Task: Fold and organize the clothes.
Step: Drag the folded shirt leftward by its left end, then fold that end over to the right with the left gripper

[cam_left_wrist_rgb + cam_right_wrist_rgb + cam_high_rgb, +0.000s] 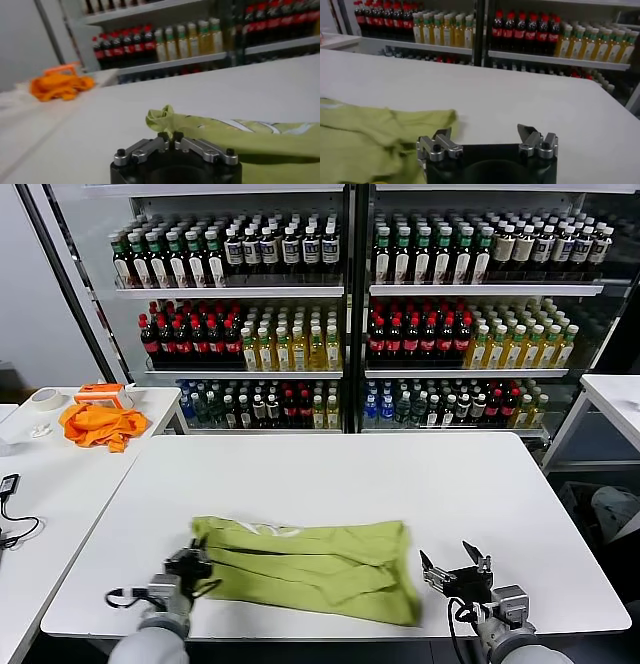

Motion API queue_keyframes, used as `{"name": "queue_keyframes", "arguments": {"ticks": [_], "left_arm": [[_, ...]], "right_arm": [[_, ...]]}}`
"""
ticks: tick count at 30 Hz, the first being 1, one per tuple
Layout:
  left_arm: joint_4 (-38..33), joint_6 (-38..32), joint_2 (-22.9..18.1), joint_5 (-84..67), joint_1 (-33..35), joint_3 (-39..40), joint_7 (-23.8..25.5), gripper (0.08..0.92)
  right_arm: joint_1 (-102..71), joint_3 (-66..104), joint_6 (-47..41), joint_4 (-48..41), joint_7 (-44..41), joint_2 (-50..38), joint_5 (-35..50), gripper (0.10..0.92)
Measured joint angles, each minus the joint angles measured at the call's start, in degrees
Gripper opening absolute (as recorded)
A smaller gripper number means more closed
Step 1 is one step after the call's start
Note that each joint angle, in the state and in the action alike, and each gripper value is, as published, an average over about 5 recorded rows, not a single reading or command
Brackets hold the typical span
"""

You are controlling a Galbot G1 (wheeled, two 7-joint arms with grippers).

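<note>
Next, my left gripper folds the end it holds back over toward the band's far end [394, 572], because the T-shirt lies as a long band [300, 568].
The lime yellow-green T-shirt [310, 567] lies folded into a band across the front of the white table [340, 474]. My left gripper [192, 562] is shut on the shirt's left edge; in the left wrist view the cloth [200, 130] bunches up between the closed fingertips of the gripper [170, 136]. My right gripper [455, 565] is open and empty just right of the shirt's right end. In the right wrist view the right gripper [485, 132] is spread wide, with the shirt [375, 137] beside one finger.
An orange cloth [100, 424] and a tape roll [44, 398] lie on the side table at the left. Drink shelves [350, 304] stand behind the table. Another table edge [610, 399] is at the right.
</note>
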Motion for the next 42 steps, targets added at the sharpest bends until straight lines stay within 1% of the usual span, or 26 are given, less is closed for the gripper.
{"name": "queue_keyframes", "arguments": {"ticks": [8,11,15,20,27,35,42], "left_arm": [[-0.9,2.6,4.5,3.5,3.3,-11.2,2.2,0.102],[-2.5,3.7,5.1,4.0,3.9,-13.2,2.7,0.102],[-4.8,4.9,5.3,3.9,3.7,-13.9,3.5,0.102],[-7.9,6.0,4.5,1.7,2.6,-11.6,4.5,0.102],[-10.1,6.8,2.3,-3.7,0.8,-5.3,6.4,0.102],[-10.5,7.3,-0.7,-8.6,-2.2,2.3,7.0,0.102],[-9.6,7.5,-3.4,-11.3,-4.6,7.4,6.5,0.102]], "right_arm": [[0.8,0.0,0.3,0.1,-0.1,0.0,-0.3,0.823],[0.8,0.2,0.4,0.1,-0.1,0.0,-0.3,0.823],[0.5,0.6,0.5,0.2,-0.1,0.0,-0.4,0.823],[0.3,0.9,0.6,0.2,-0.1,0.3,-0.6,0.823],[0.2,1.2,0.5,0.5,0.0,0.7,-1.0,0.823],[0.1,1.6,0.4,0.6,0.0,0.8,-1.2,0.823],[0.1,1.7,0.4,0.3,0.0,1.0,-1.5,0.823]]}}
